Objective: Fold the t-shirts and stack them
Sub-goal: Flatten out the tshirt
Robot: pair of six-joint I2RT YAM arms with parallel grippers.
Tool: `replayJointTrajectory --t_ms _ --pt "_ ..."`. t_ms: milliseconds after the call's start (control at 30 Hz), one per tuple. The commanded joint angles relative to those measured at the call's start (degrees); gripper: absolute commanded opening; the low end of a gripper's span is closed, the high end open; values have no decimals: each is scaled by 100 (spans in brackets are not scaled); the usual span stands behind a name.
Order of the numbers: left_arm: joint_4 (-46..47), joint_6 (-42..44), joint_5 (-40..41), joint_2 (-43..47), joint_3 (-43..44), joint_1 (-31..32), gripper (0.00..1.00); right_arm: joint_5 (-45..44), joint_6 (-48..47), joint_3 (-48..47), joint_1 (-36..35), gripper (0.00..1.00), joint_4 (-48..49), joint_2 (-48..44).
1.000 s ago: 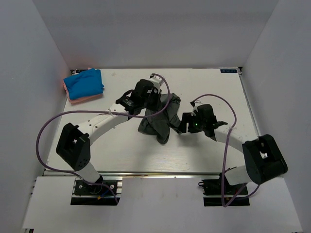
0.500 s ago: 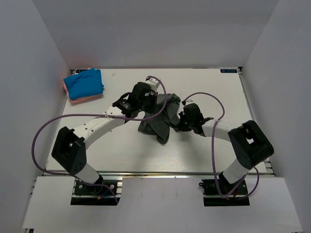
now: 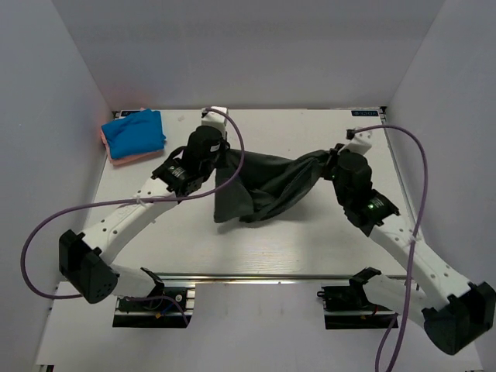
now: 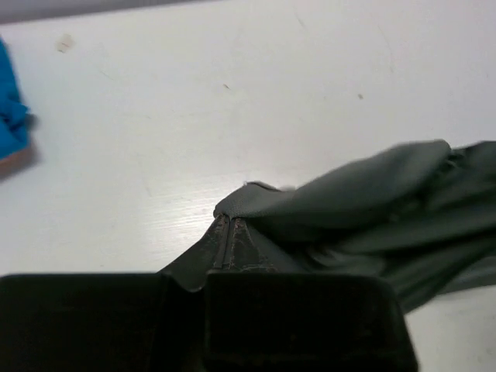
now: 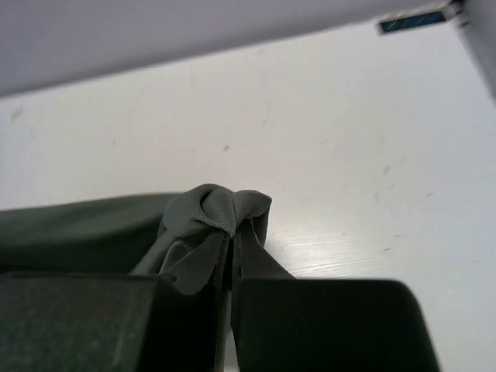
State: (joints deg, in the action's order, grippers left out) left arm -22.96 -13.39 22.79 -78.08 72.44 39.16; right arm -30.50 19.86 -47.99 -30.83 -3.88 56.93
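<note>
The dark grey-green t-shirt's middle [image 3: 267,184] hangs down in bunched folds, so the robot's left gripper and right gripper should pull its ends [image 3: 313,161] apart and put the t-shirt down before folding it.
A dark grey-green t-shirt [image 3: 263,186] hangs stretched between my two grippers above the middle of the table. My left gripper [image 3: 219,157] is shut on its left end, the cloth [image 4: 364,201] bunched at the pinched fingertips [image 4: 230,232]. My right gripper [image 3: 329,160] is shut on the right end, a knot of fabric [image 5: 217,211] bulging over the closed jaws. The shirt sags toward the table in the middle. A folded bright blue t-shirt [image 3: 133,132] lies on a salmon-pink one [image 3: 128,159] at the back left corner; the blue edge [image 4: 9,116] shows in the left wrist view.
White walls close the table on the left, back and right. The table's near edge [image 3: 248,277] runs along a metal rail in front of the arm bases. Purple cables loop off both arms. A small blue label [image 5: 411,22] marks the back right corner.
Both arms have swung apart and toward the back, pulling the bunched grey-green shirt out into a wide span. The right gripper went from open to shut on the shirt's right end.
</note>
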Motion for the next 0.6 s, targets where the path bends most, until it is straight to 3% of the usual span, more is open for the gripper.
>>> replayJointTrajectory --t_ms 0,133,567 --pt "-138 56 928 687 376 -22 0 -1088 -394 -325 68 0 -289 -576" --pt "-68 239 1499 1223 323 -75 0 -2236 -597 -632 138 0 -341 -1243" --pt "-226 565 3117 2226 516 -75 0 -3120 -1905 -1722 139 0 -34 -2255"
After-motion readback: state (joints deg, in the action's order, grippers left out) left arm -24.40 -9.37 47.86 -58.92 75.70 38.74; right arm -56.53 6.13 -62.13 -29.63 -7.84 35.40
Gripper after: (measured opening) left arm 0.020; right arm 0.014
